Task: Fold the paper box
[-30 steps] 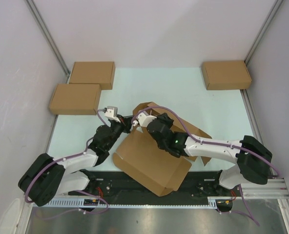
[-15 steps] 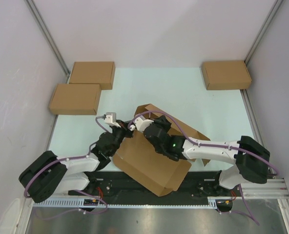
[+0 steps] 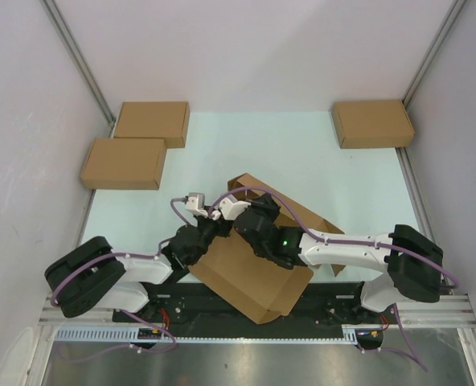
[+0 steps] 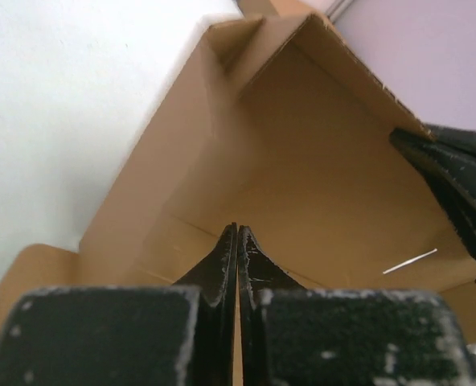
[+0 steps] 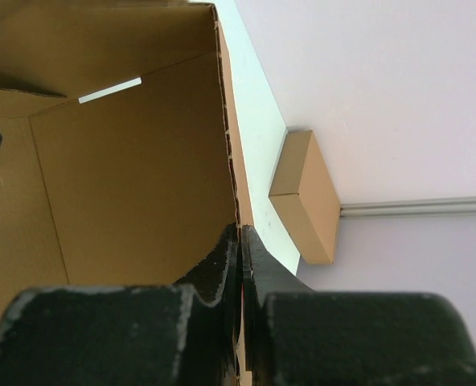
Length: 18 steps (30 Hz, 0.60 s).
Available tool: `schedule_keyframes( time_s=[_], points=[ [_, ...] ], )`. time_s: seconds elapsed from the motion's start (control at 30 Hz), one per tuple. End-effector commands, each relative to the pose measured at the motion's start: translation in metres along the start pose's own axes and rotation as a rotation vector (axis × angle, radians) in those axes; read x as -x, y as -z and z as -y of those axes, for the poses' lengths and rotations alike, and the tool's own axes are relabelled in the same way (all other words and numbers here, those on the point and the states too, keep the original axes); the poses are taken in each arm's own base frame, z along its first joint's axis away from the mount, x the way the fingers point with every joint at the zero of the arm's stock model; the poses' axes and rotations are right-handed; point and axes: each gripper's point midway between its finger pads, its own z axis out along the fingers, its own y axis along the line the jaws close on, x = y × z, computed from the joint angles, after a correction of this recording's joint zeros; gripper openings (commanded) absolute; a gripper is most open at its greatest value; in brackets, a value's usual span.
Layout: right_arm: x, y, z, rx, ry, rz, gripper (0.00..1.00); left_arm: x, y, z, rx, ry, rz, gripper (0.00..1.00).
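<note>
The loose side flap (image 4: pixel 170 153) has my closed left gripper pointing past it into the inside of the paper box, so my left gripper should move back and open around the flap's near end (image 4: pixel 117 237).
The paper box (image 3: pixel 258 277) is a half-formed brown cardboard piece lying askew near the arm bases, with some walls raised. My left gripper (image 3: pixel 215 229) is at the box's left rim, shut and empty. In the left wrist view the left gripper (image 4: pixel 238 231) points into the box's brown inside (image 4: pixel 302 161). My right gripper (image 3: pixel 236 221) is close beside the left one, over the box's far part. In the right wrist view the right gripper (image 5: pixel 240 229) is shut on the torn top edge of an upright wall of the paper box (image 5: pixel 133 177).
Two compact brown boxes (image 3: pixel 151 122) (image 3: pixel 124 162) lie at the back left and one (image 3: pixel 372 123) at the back right. One such box (image 5: pixel 306 197) shows against the purple wall in the right wrist view. Purple walls close in the pale table (image 3: pixel 294 153) on three sides.
My left arm has swung right and closer to the bases, bringing its gripper against the box's left rim. The right gripper shifted slightly left, and the box's far corner moved a little nearer.
</note>
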Motion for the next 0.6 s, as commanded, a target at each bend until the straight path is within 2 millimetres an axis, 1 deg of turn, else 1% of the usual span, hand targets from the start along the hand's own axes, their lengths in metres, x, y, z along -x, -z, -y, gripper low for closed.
schedule_keyframes(
  time_s=[0.0,0.17,0.27,0.3,0.33,0.37,0.4,0.43,0.47,0.5,0.53,0.57],
  points=[
    [-0.001,0.001,-0.020,0.054,0.042,-0.005,0.00,0.009,-0.007,0.016,-0.020,0.057,0.040,0.00],
    [-0.001,0.001,-0.021,0.055,0.052,-0.006,0.00,0.011,-0.014,0.029,-0.046,0.051,0.042,0.00],
    [-0.001,0.002,-0.022,0.058,0.055,-0.003,0.00,0.009,-0.014,0.029,-0.051,0.048,0.043,0.00],
    [-0.002,0.001,-0.022,0.056,0.054,-0.006,0.00,0.008,-0.012,0.028,-0.049,0.045,0.039,0.00],
    [-0.002,0.001,-0.022,0.056,0.052,-0.006,0.00,0.012,-0.009,0.031,-0.060,0.051,0.048,0.00],
    [-0.001,0.002,-0.022,0.057,0.051,-0.005,0.00,0.010,-0.006,0.030,-0.063,0.043,0.037,0.00],
    [-0.005,0.003,-0.024,0.068,0.070,-0.015,0.00,0.010,-0.003,0.027,-0.064,0.020,0.032,0.00],
    [-0.006,0.003,-0.023,0.066,0.068,-0.018,0.00,0.021,0.002,0.034,-0.088,0.022,0.055,0.00],
    [-0.006,0.003,-0.023,0.066,0.066,-0.019,0.00,0.016,0.006,0.029,-0.076,-0.020,0.025,0.00],
    [-0.006,0.003,-0.023,0.068,0.067,-0.016,0.00,0.030,0.013,0.040,-0.116,-0.021,0.051,0.00],
    [-0.006,0.003,-0.023,0.068,0.067,-0.018,0.00,0.034,0.017,0.044,-0.131,-0.036,0.050,0.00],
    [-0.006,0.004,-0.022,0.067,0.067,-0.017,0.00,0.031,0.022,0.040,-0.125,-0.086,0.028,0.00]
  ],
)
